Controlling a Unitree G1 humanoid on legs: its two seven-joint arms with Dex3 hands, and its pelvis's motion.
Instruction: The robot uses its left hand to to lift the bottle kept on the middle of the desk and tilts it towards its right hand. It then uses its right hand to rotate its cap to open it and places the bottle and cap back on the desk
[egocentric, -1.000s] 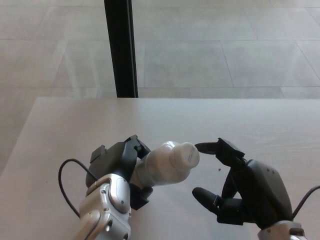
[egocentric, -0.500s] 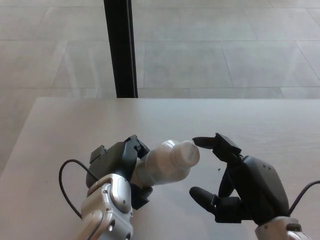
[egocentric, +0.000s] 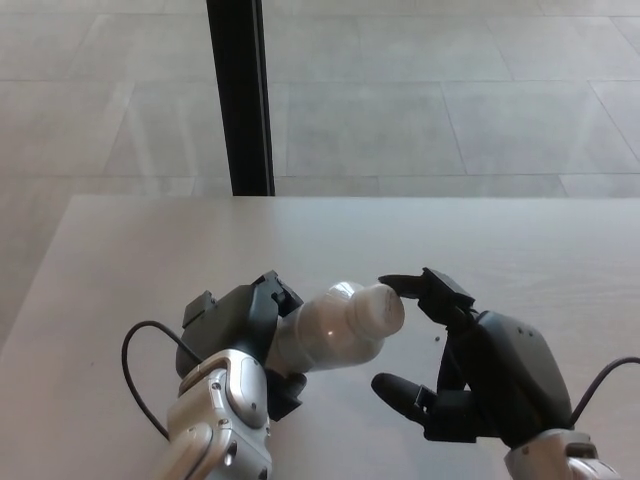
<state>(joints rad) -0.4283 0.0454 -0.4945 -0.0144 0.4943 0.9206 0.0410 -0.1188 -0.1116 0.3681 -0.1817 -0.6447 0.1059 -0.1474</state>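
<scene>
I expect the white cap (egocentric: 381, 311) to come off in one piece and uncover a threaded neck when I turn it, because the bottle's shoulder (egocentric: 343, 314) narrows into a round end.
A white plastic bottle (egocentric: 325, 335) is held above the desk, tipped on its side with its white cap (egocentric: 380, 310) pointing toward the right. My left hand (egocentric: 243, 335) is shut on the bottle's body from the left. My right hand (egocentric: 470, 365) sits just right of the cap with its fingers spread. Its upper finger (egocentric: 408, 289) touches the cap's top edge, while the lower finger (egocentric: 398, 393) hangs below the cap, apart from it.
The pale desk (egocentric: 520, 250) runs to a far edge with tiled floor beyond. A black vertical post (egocentric: 240, 95) stands behind the desk at left of centre. A black cable (egocentric: 140, 365) loops beside my left forearm.
My right hand has crept left toward the bottle, and its upper finger now reaches the cap. The bottle and left hand have barely moved.
</scene>
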